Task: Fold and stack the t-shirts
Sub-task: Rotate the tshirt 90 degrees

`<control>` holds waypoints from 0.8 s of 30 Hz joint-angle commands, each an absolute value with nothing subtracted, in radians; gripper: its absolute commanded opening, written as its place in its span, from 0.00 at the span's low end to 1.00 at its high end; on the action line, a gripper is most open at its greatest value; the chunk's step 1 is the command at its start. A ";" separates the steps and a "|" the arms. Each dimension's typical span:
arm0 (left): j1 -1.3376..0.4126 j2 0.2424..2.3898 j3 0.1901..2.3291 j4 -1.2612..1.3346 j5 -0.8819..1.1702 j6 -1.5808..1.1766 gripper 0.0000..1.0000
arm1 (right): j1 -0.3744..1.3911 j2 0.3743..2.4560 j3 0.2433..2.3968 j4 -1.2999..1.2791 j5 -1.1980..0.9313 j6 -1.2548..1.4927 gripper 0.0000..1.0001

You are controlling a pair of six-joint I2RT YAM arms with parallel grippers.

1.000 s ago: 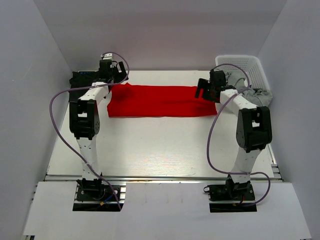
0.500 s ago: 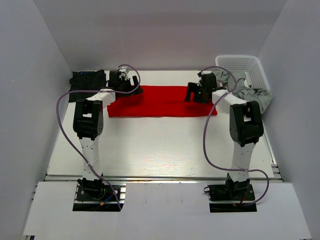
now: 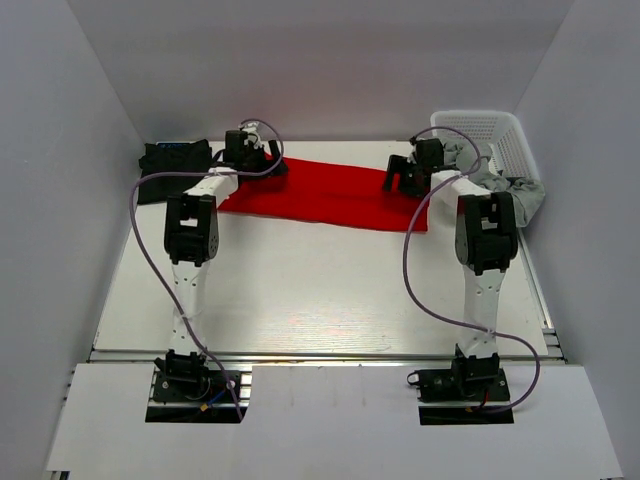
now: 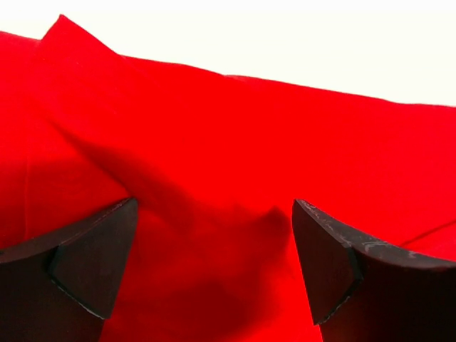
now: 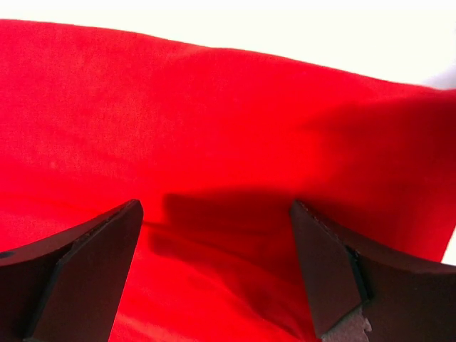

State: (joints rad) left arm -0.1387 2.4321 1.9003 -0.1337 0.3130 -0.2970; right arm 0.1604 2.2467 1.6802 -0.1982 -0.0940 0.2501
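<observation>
The red t-shirt is lying crosswise as a long strip. I need to turn its length toward me first, and then both grippers will fold the t-shirt's near end over.
The red t-shirt lies as a long folded strip across the far part of the table. My left gripper is over its far left end, jaws open, the cloth filling the view between the fingers. My right gripper is over its far right end, jaws open above the cloth. Neither holds anything. The black t-shirt lies folded in a neat, flat rectangle at the far left corner, with a small blue label showing.
A white lattice basket stands at the far right corner. Grey cloth hangs over its near rim onto the table. White walls close in the table on three sides.
Both grippers have moved down over the shirt's outer ends. The red strip now lies slightly skewed, its right end nearer me.
</observation>
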 commanded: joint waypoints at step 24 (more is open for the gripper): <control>-0.252 2.861 2.321 0.202 0.600 -0.581 1.00 | 0.870 1.789 1.012 -0.324 -0.621 0.005 0.90</control>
